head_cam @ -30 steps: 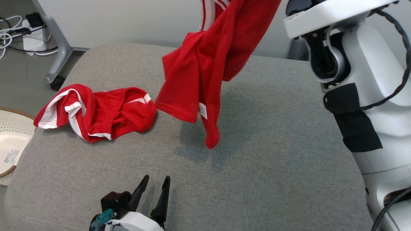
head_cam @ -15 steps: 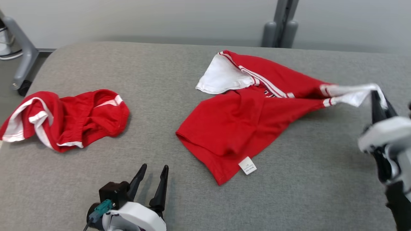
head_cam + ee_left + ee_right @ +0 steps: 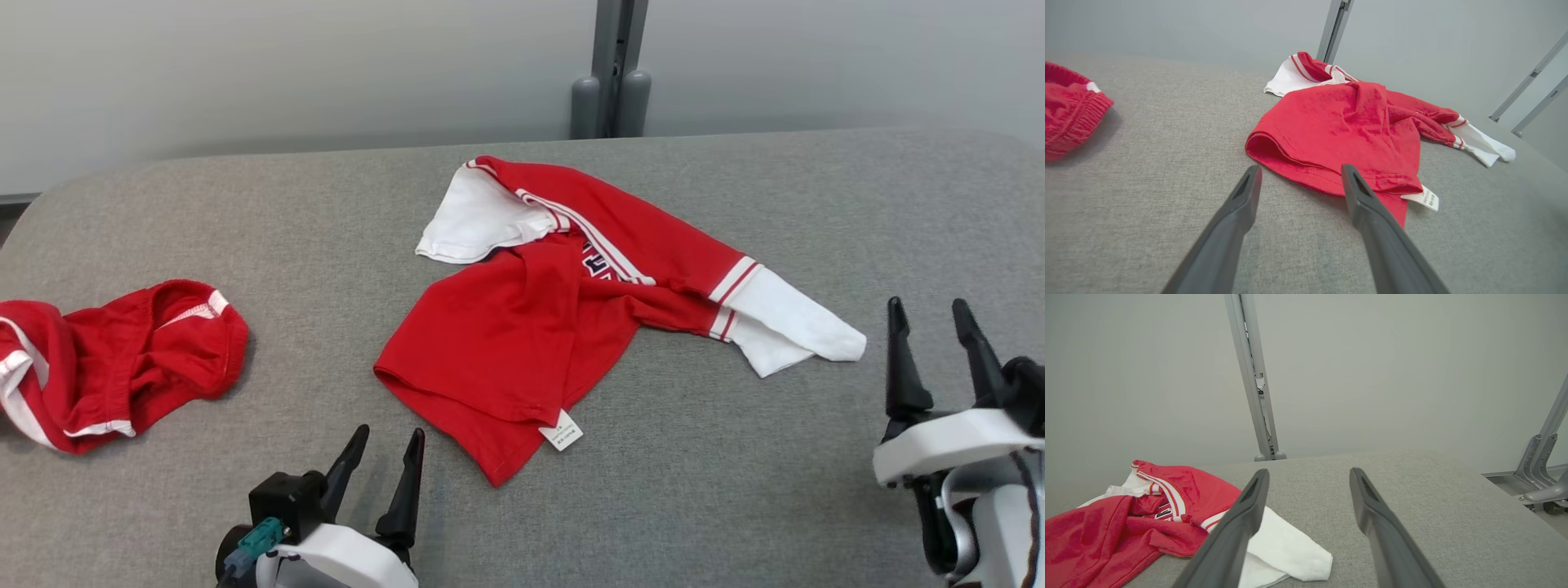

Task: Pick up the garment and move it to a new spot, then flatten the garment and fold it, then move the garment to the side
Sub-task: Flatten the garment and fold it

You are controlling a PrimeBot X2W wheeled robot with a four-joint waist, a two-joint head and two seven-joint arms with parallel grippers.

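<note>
I expect the shirt (image 3: 509, 343) to open out and show more letters when I pull its near corner, since dark lettering (image 3: 597, 263) peeks out from under the striped fold.
The garment (image 3: 522, 327), a red shirt with white sleeves and striped shoulder seams, lies crumpled on the middle of the grey cushion (image 3: 694, 490). A white label sticks out at its near hem. My left gripper (image 3: 384, 437) stands open at the lower left, just short of the hem, and its fingers (image 3: 1241, 204) frame the garment's (image 3: 1347, 126) near edge. At the lower right my right gripper (image 3: 931, 310) stands open, empty, a little right of the white sleeve (image 3: 1286, 551).
A second red garment with white trim (image 3: 106, 367) lies bunched at the cushion's left edge. A grey post (image 3: 608, 73) rises behind the cushion against a pale wall. Metal frame feet (image 3: 1541, 473) stand off the cushion's right side.
The garment hung in the air, then was laid on the cushion with my right gripper on its white sleeve; now the sleeve is let go and that gripper stands open. The head camera turned right.
</note>
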